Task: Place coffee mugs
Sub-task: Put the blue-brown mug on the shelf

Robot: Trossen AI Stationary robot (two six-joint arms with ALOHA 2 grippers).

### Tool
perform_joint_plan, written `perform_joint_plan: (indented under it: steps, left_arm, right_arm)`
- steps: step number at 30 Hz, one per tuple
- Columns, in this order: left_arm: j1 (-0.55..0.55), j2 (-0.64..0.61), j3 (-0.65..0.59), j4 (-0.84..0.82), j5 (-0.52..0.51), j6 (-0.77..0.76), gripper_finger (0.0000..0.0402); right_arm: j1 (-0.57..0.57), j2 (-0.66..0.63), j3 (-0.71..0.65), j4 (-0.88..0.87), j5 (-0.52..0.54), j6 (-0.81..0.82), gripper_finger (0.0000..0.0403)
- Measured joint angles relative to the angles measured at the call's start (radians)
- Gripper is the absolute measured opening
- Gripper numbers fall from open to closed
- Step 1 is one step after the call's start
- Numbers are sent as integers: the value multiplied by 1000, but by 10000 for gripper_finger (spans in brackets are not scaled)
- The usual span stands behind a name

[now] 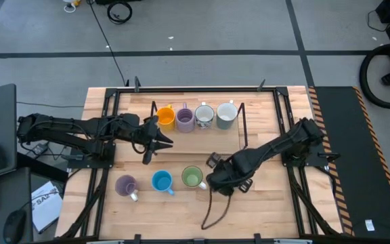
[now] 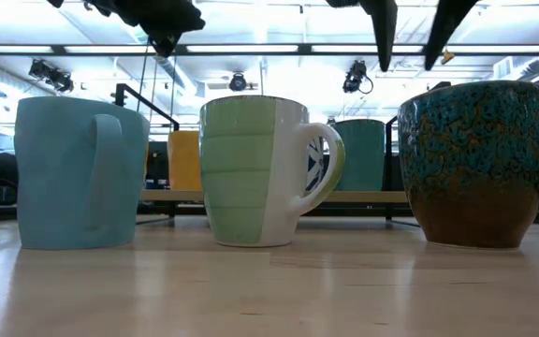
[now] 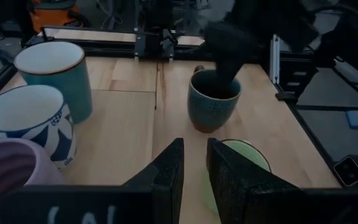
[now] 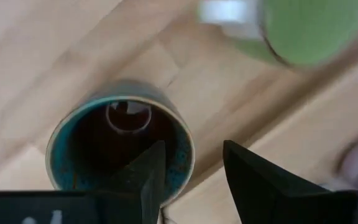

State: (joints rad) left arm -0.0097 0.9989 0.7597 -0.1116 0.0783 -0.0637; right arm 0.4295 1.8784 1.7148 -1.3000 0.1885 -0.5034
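Note:
My right gripper should keep going down, with one open finger above the dark mug's hollow (image 4: 114, 146) and the other outside the mug's rim, until both are on either side of the mug's wall (image 2: 417, 126). Then it should close.
Four mugs stand in a row on the raised wooden shelf (image 1: 202, 139): orange (image 1: 166, 117), purple (image 1: 185, 119), white patterned (image 1: 204, 115) and pale white-teal (image 1: 226, 114). The lavender (image 1: 126, 184), bright blue (image 1: 161, 181) and light green (image 1: 192, 177) mugs stand on the table near its front. The dark mug (image 2: 480, 159), speckled teal over brown, stands upright to their right. My right gripper (image 2: 407, 65) hangs open just above it, fingers pointing down on either side of the rim (image 4: 188, 158) without touching. My left gripper (image 3: 195, 143) hovers by the shelf's left end with a narrow gap and holds nothing.
A black wire frame (image 1: 242, 118) edges the shelf. Black rails (image 1: 107, 156) run along the table's sides. A dark cable (image 1: 212, 210) trails from the right arm toward the near edge. Bare wood lies right of the dark mug and on the shelf's front strip.

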Motion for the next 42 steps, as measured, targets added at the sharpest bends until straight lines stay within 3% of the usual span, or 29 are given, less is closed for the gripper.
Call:
perform_joint_plan:
  steps: [9,17,30,42]
  left_arm:
    - [0,0,0,-59,-63,-4,77]
    - [0,0,0,-58,-108,-4,77]
    - [0,0,0,-45,-138,-12,77]
    - [0,0,0,-33,-138,-31,77]
  right_arm:
    - [23,23,10,-26,14,-434,162]
    - [16,30,10,-14,16,-635,160]
    - [0,83,-11,15,-34,-833,160]
    - [-15,94,-105,103,-78,-888,142]
